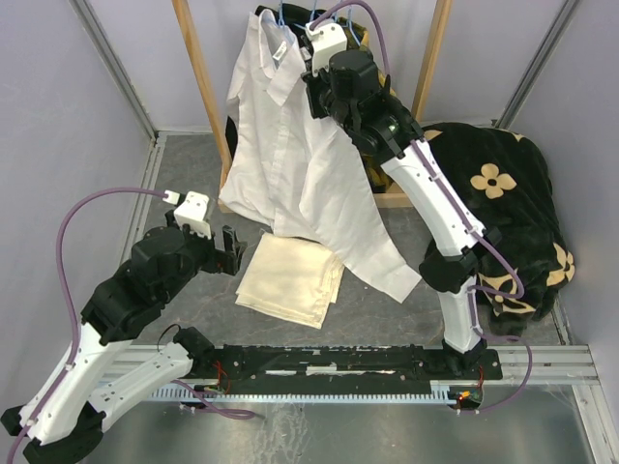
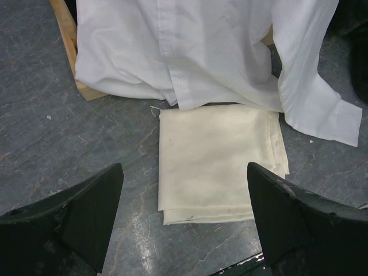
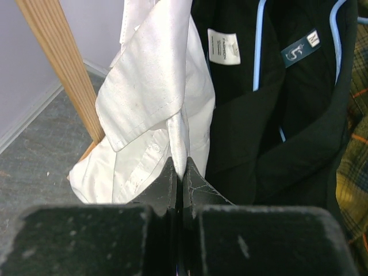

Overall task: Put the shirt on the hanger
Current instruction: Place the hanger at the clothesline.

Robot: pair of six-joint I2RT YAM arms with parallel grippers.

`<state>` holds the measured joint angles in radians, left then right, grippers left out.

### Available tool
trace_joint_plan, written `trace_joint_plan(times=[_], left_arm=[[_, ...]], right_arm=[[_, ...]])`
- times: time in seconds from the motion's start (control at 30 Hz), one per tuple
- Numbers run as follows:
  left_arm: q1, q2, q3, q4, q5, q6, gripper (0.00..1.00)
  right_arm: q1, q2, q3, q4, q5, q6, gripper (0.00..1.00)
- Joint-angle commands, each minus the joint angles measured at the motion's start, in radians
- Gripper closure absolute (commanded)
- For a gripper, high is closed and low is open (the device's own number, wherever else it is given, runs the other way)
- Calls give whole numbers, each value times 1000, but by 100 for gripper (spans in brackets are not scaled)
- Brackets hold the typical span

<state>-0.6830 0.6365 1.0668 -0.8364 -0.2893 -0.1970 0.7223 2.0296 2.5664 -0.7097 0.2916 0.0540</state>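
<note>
My right gripper keeps hold of the fold [image 3: 179, 138] below the collar while the hanger settles on the clothesline and will let go there next, as the shirt's collar [image 1: 285, 76] is up at the light-blue hook.
The white shirt [image 1: 290, 164] hangs at the wooden rack, its collar at the top and one sleeve trailing onto the table. A light-blue wire hook of the hanger [image 1: 280, 15] shows just above the collar; the rest of the hanger is hidden by cloth. My right gripper [image 1: 319, 92] is raised beside the collar. In the right wrist view the right gripper [image 3: 181, 171] is shut on a fold of the shirt [image 3: 155, 86] just below the collar. My left gripper [image 1: 230, 249] is open and empty, high above the table. In the left wrist view the left gripper [image 2: 184, 213] faces the shirt's hem [image 2: 172, 52].
A cream-yellow folded cloth [image 1: 290, 278] lies on the table under the shirt's hem, also in the left wrist view [image 2: 218, 167]. Wooden rack posts [image 1: 198, 77] stand behind. Black garments on blue hangers [image 3: 276, 115] hang next to the shirt. A black flowered blanket [image 1: 503, 213] lies at right.
</note>
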Motion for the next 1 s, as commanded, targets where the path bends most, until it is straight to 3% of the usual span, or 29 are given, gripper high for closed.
trace_joint_plan(times=[0.0,0.5,0.7,0.83,0.97], left_arm=[[0,-16,35,-1,-22,-4,6],[0,-58,40,-39,-42,-13,6],[0,-66,25,-37,-40,-29,6],[0,-81,14,-26,-32,-41,5],[0,-97,-6,6,-17,-67,5]], right_arm=[[-22,38,128,128,13,-5,100],[-78,176,214,185,17,68,100],[-77,174,170,165,-16,64,100],[-75,98,65,188,-57,42,89],[-75,1,-27,192,-81,15,60]])
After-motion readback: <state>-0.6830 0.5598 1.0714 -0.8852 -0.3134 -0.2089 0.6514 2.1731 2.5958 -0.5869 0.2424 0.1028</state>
